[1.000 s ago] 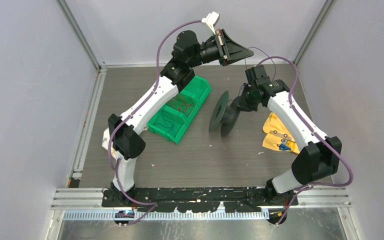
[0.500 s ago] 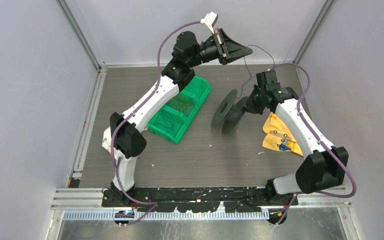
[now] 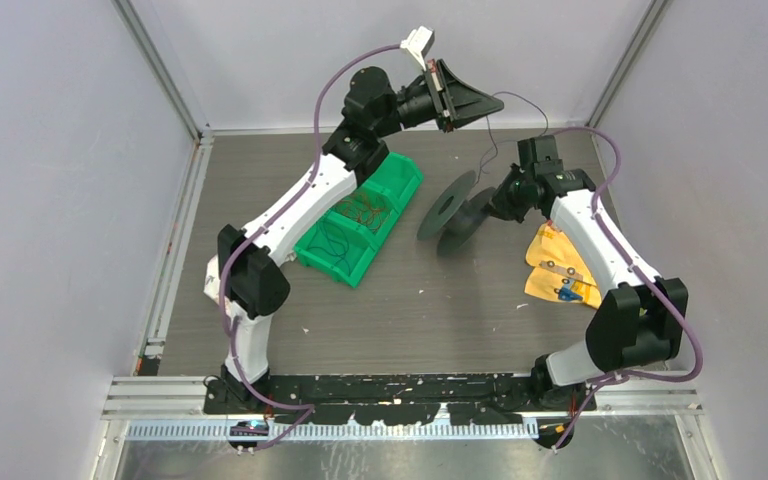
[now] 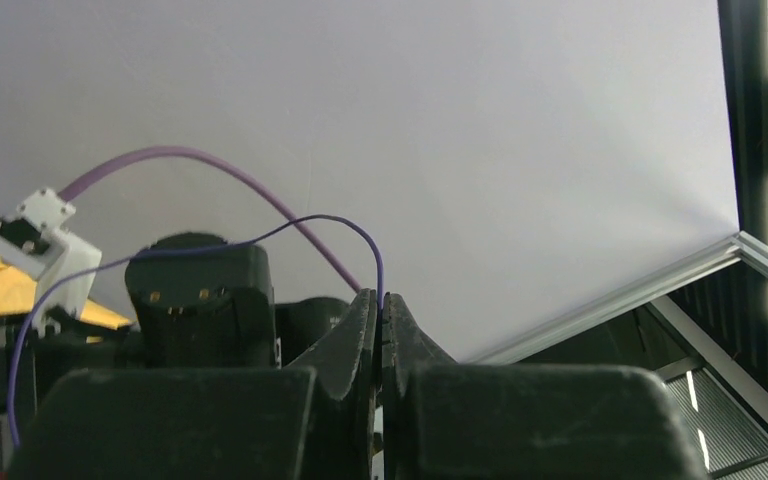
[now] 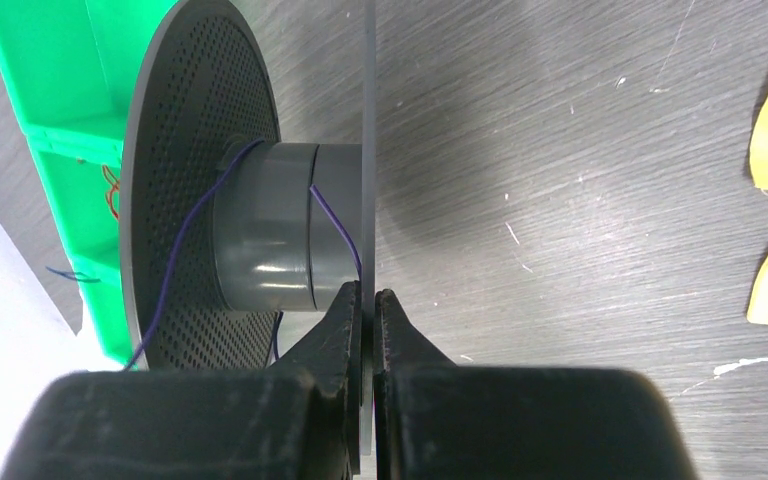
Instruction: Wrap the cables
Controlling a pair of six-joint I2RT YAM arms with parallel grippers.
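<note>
My left gripper keeps lowering the purple cable and next lets it go beside the green bin, as the spool's grey hub [image 5: 265,228] is open between the spool's edges.
A thin dark purple cable [image 3: 532,101] arcs from my left gripper [image 3: 497,99] down to a black two-flanged spool [image 3: 450,208]. The left gripper is raised near the back wall and shut on the cable's end; its wrist view shows the cable [image 4: 300,220] rising out of the closed tips [image 4: 380,297]. My right gripper [image 3: 492,208] is shut on the spool's near flange [image 5: 368,150] and holds the spool tilted above the table. A loose turn of cable [image 5: 332,220] lies on the grey hub [image 5: 265,225]. More thin cables [image 3: 362,207] lie in a green bin.
The green divided bin [image 3: 400,175] sits left of the spool under the left arm. Yellow bags [image 3: 558,265] lie on the table at the right, below the right forearm. White walls enclose the back and sides.
The right arm has moved right and back with the spool and turned it, so the flanges face differently. The left gripper has stayed almost still, holding the cable.
</note>
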